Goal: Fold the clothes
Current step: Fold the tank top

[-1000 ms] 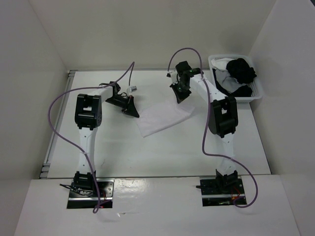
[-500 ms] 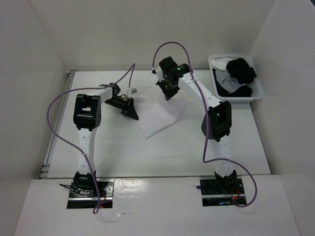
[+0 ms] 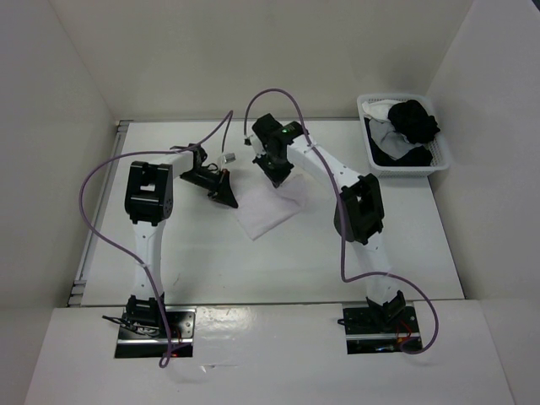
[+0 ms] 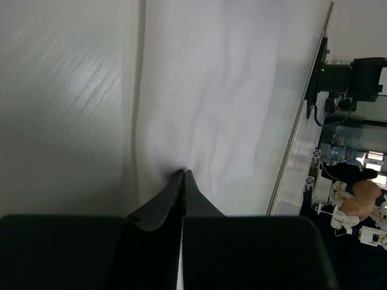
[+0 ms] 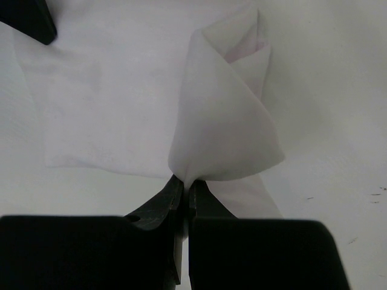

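Observation:
The garment's flat layer (image 3: pixel 256 212) is pinned by my left gripper, so my right gripper keeps bringing the garment's lifted corner toward the garment's pinned edge (image 3: pixel 238 213) until the corner lies there.
The clothes (image 3: pixel 272 211) are one plain white garment lying at the middle of the table. My right gripper (image 3: pixel 277 178) hovers over its far edge. In the right wrist view it (image 5: pixel 184 181) is shut on a bunched corner, and the lifted fabric (image 5: pixel 224 121) curls up in a loop above the flat layer. My left gripper (image 3: pixel 228 198) is at the garment's left corner. Seen from the left wrist, its jaws (image 4: pixel 183 173) are shut, tips down on the fabric (image 4: pixel 205 90), which puckers around them.
A white lattice basket (image 3: pixel 440 165) with black and white items stands at the back right. White walls close in the table on three sides. A black part of the left gripper (image 5: pixel 24 18) shows at the top left of the right wrist view.
My right gripper has moved left across the table, carrying the garment's right side over the rest. The spread cloth is now narrower. The left gripper has stayed put.

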### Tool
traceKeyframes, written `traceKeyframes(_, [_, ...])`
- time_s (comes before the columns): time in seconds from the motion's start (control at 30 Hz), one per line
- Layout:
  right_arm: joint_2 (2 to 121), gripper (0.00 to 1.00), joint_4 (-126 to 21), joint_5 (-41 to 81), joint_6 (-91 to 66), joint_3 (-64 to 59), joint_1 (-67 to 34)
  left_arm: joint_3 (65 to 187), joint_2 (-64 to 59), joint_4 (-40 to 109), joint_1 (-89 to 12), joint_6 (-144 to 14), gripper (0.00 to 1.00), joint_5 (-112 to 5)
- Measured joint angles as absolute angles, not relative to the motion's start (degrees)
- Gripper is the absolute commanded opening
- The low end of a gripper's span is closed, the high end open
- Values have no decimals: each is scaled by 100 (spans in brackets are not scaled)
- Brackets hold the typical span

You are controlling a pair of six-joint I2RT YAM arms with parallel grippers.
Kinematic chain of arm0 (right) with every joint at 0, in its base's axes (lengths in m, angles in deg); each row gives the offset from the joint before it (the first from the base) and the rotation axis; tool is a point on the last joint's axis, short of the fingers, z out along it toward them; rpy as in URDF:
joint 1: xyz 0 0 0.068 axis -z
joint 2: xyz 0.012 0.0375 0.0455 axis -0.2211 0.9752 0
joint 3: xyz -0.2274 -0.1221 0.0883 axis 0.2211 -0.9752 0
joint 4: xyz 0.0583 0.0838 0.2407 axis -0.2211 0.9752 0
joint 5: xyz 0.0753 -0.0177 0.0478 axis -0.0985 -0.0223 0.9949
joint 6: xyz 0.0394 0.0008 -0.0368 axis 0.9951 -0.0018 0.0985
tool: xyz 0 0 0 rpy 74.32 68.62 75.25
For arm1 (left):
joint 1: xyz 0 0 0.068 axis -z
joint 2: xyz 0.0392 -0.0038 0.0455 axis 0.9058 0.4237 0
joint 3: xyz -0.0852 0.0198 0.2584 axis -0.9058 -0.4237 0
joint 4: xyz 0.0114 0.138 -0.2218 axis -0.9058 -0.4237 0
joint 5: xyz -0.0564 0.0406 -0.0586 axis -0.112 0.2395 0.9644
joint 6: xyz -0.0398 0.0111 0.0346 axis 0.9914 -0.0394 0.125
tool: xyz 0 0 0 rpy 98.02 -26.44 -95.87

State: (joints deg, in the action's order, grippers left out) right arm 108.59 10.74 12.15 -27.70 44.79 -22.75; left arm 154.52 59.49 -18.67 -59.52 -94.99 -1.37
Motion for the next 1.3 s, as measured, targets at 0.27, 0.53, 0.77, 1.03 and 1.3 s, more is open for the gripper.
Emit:
traceKeyframes(0.27, [11091,0,1088,1221,-2707,4542,-2487,15417,5862,-1847,-5952,-9501,0,-152])
traceKeyframes(0.53, [11250,0,1175,1190,-2646,4887,-2817,15382,5855,-1834,-5952,-9501,0,-152])
traceKeyframes(0.77, [11250,1,1219,1142,-2619,5106,-3038,15362,5853,-1829,-5913,-9499,0,-152])
traceKeyframes(1.03, [11314,1,1275,1140,-2619,5165,-3250,15338,5836,-1816,-5904,-9499,0,-152])
traceKeyframes(1.3, [11451,1,1334,1127,-2619,5355,-3416,15124,5775,-1639,-5904,-9446,0,-174])
